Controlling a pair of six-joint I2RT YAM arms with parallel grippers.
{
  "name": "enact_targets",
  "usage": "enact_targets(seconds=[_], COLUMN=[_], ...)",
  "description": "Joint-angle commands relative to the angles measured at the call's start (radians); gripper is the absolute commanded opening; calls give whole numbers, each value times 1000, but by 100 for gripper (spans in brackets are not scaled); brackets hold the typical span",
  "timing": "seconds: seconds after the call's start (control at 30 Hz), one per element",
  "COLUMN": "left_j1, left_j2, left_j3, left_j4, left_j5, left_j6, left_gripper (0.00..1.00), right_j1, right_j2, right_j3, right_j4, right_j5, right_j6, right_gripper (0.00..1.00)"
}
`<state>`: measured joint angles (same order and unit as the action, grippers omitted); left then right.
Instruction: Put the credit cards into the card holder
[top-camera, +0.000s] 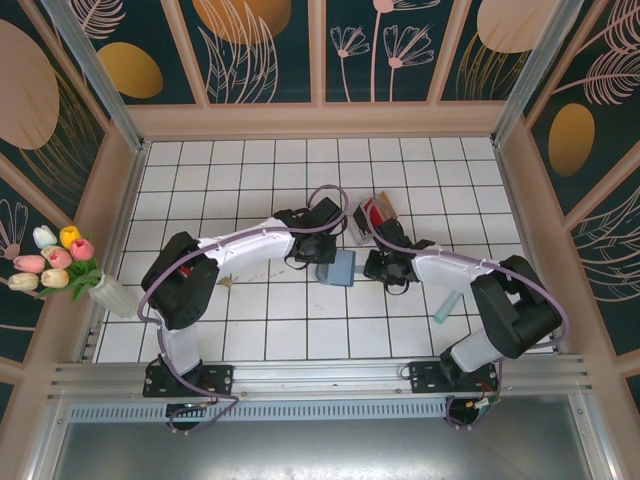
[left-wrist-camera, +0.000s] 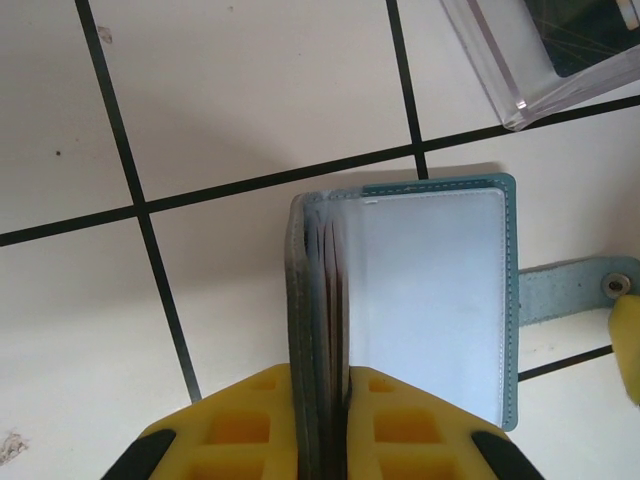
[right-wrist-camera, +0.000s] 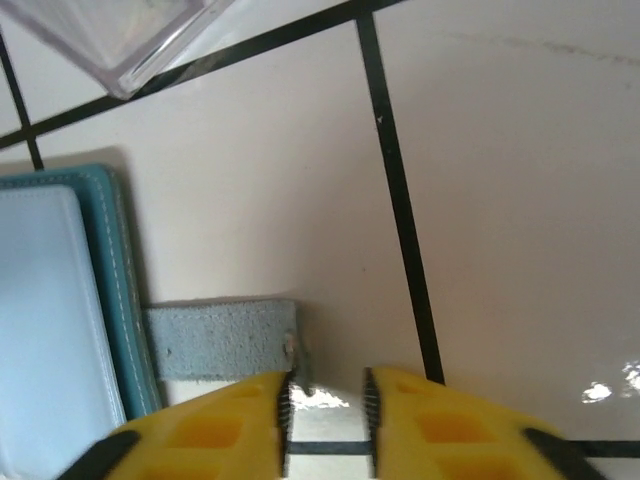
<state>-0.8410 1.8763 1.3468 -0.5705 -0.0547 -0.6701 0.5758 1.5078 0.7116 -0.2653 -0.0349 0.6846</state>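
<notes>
The raised dark leaves (left-wrist-camera: 320, 260) are on edge in my left gripper, so it needs to lay them over the pale page (left-wrist-camera: 430, 290) and then hold the folded side before strapping.
The teal card holder (top-camera: 342, 268) lies open on the white tiles between the two arms. My left gripper (left-wrist-camera: 325, 378) is shut on its raised dark leaves, which stand on edge, while the pale inner page (left-wrist-camera: 430, 290) lies flat to the right. The holder's strap (right-wrist-camera: 220, 340) stretches toward my right gripper (right-wrist-camera: 325, 385), whose jaws stand a little apart with bare floor between them; the strap's snap end is just beside the left fingertip. The credit cards, a red one (top-camera: 372, 212) and a tan one (top-camera: 386, 205), stand in the clear rack (top-camera: 375, 218) just behind the holder.
The clear rack's corner (left-wrist-camera: 520, 60) sits close behind the holder. A vase of tulips (top-camera: 60, 265) stands at the left wall. A slim teal object (top-camera: 445, 305) lies by the right arm. Wooden walls enclose the tiled floor.
</notes>
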Motion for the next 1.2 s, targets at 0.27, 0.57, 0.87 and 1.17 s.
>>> enact_targets(seconds=[0.27, 0.57, 0.87, 1.17], left_j1=[-43, -70, -76, -36], left_j2=[108, 165, 149, 43], left_j3=[149, 199, 98, -95], left_j4=[-133, -20, 192, 458], left_j5=[-57, 137, 336, 388], left_j6=[42, 14, -47, -186], left_gripper=[9, 25, 42, 52], right_j1=[-37, -123, -145, -150], right_j2=[-89, -202, -239, -251], right_j3=[-55, -195, -239, -227], right_j4=[108, 273, 303, 282], right_j5=[-97, -253, -267, -259], right_j6=[-9, 18, 40, 53], right_gripper=[4, 4, 5, 6])
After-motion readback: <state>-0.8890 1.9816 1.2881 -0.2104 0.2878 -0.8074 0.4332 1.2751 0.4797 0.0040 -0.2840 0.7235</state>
